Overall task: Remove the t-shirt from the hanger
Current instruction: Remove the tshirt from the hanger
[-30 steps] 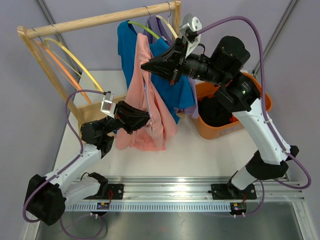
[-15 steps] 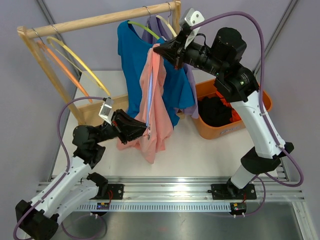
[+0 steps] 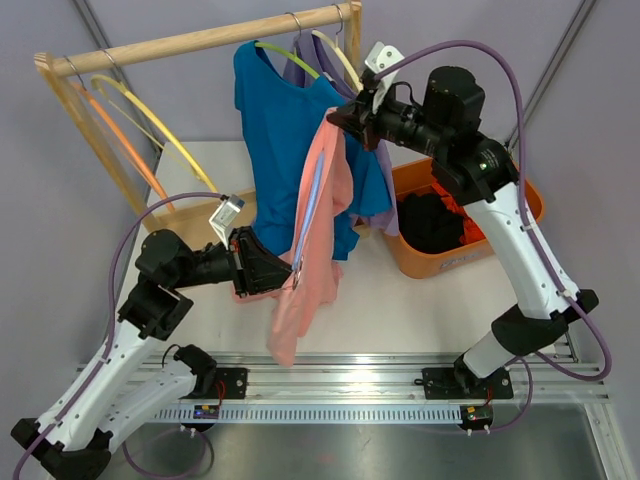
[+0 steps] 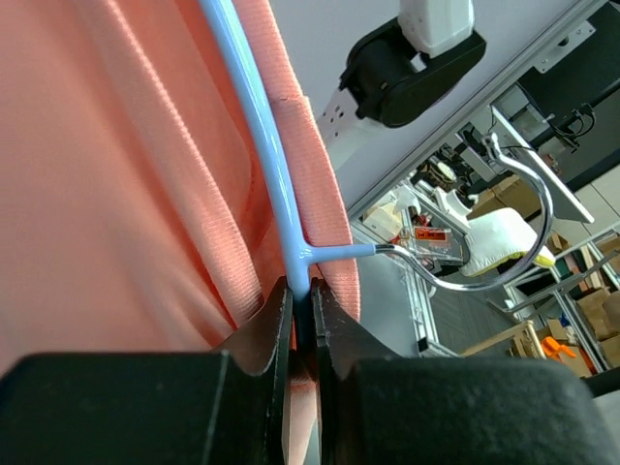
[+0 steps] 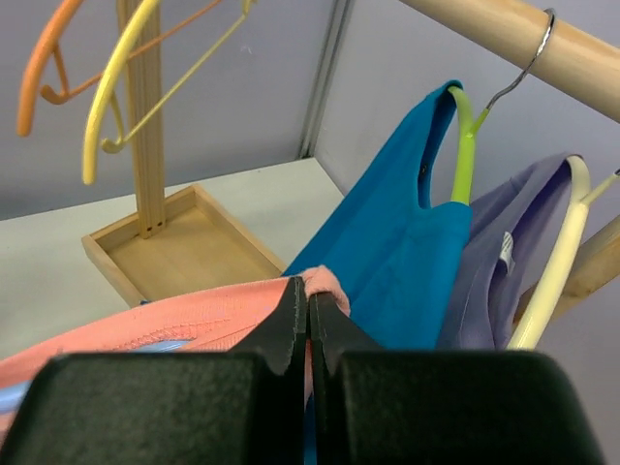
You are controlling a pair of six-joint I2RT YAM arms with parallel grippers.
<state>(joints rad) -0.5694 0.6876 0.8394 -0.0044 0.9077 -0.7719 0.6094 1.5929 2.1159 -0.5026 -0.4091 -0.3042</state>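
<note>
The robot's right gripper has the t-shirt's edge point(image 3: 330, 122) high along the light blue hanger point(image 3: 311, 203), so it should bring that edge down while the left gripper raises the hanger out.
A salmon-pink t-shirt point(image 3: 322, 235) hangs stretched between my two grippers, above the table. A light blue hanger point(image 3: 309, 205) runs inside it. The left gripper point(image 3: 290, 275) is shut on the blue hanger point(image 4: 260, 136) at its neck, right where the metal hook point(image 4: 489, 266) branches off, with pink t-shirt point(image 4: 116, 184) fabric beside the fingers. My right gripper point(image 3: 336, 114) is high up near the rail, shut on a bunched edge of the t-shirt point(image 5: 184, 315). The shirt's lower end dangles toward the table's near edge.
A wooden rail point(image 3: 200, 40) carries a blue shirt point(image 3: 275, 130) on a green hanger point(image 5: 465, 136), a purple shirt point(image 5: 494, 281), and empty yellow and orange hangers point(image 3: 140, 120). An orange bin point(image 3: 525, 195) of dark clothes stands at the right.
The right gripper has drawn the shirt's top edge rightward and down. The left gripper has moved nearer and lower with the hanger. The shirt is stretched longer, its end hanging lower.
</note>
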